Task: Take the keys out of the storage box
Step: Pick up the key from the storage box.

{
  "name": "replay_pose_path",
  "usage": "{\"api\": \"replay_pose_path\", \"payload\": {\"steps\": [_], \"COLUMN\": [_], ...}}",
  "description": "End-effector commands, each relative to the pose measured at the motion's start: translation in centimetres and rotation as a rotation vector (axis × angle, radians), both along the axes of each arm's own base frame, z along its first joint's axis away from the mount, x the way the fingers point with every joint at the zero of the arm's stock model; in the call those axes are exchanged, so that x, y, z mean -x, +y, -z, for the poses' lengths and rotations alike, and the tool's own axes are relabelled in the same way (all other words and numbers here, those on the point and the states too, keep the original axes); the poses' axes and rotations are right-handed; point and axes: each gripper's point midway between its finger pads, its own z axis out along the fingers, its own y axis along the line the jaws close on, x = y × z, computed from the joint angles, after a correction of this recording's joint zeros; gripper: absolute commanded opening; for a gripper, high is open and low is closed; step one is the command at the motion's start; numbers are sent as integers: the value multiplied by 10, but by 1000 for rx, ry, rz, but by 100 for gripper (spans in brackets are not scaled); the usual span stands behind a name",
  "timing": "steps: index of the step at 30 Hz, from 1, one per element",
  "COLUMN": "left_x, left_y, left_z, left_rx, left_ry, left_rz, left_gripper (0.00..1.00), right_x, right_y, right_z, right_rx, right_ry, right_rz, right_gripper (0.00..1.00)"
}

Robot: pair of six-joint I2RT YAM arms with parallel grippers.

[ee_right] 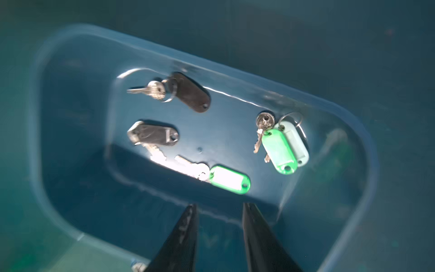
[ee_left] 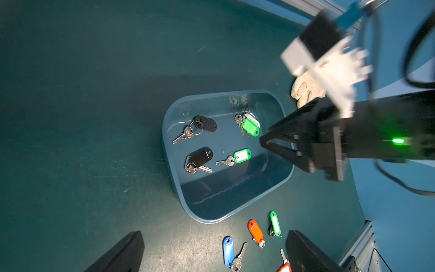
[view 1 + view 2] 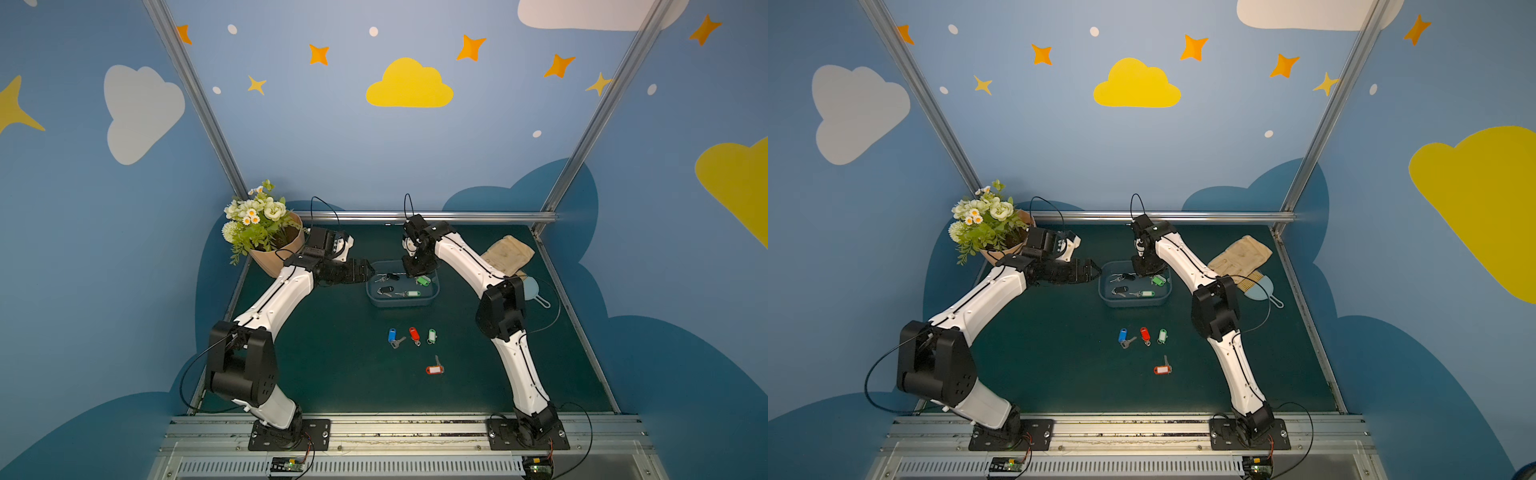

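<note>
The green tag (image 1: pixel 278 150) is lying over the mint tag (image 1: pixel 299 147) with its narrow way lined up with my open fingers, so I keep lowering my right gripper until they are on either side of it.
The blue-grey storage box (image 3: pixel 401 304) (image 2: pixel 211 220) sits mid-table. It holds several keys: two with black tags (image 1: pixel 190 91) (image 1: pixel 155 135), one with a green white-labelled tag (image 1: pixel 229 179), and a green-tagged (image 1: pixel 279 150) and a mint-tagged one (image 1: pixel 296 143) lying together. Four more keys lie on the mat in front of the box: blue (image 3: pixel 392 335), red (image 3: pixel 413 333), pale green (image 3: pixel 432 335) and orange (image 3: pixel 434 369). My right gripper (image 1: pixel 219 205) (image 3: pixel 417 270) hangs over the box's far right part, jaws partly open, with nothing between them. My left gripper (image 2: pixel 213 235) (image 3: pixel 368 270) is wide open and empty beside the box's left rim.
A peach flower pot (image 3: pixel 276 249) with white flowers stands at the back left behind my left arm. A beige glove (image 3: pixel 507 253) and a small blue brush (image 3: pixel 532 289) lie at the right, near my right arm. A metal rail (image 3: pixel 457 216) bounds the back.
</note>
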Motion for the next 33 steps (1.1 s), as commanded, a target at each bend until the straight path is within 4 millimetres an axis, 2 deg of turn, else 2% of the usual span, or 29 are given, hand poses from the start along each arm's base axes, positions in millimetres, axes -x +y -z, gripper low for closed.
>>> {"api": "replay_pose_path", "payload": {"steps": [1,14,26,33], "left_x": [9,5,3,2], "left_y": [7,12,17,19], "left_z": [-2,-8,-10,-10], "left_rx": [-20,-29,-28,-28], "left_ry": [-5,-8,-10,-10], "left_rz": [-5,2,-8,-16], "left_gripper": [100,100,100,100], "right_x": [-1,-26,-40,-47], "right_y": [-14,-22,-10,-3], "right_z": [-8,35,57,63], "right_rx": [78,228,239,253], "right_ry": [-21,-105,-152,-203], "right_rz": [21,-38,-102,-120], "right_gripper": [39,36,35,32]}}
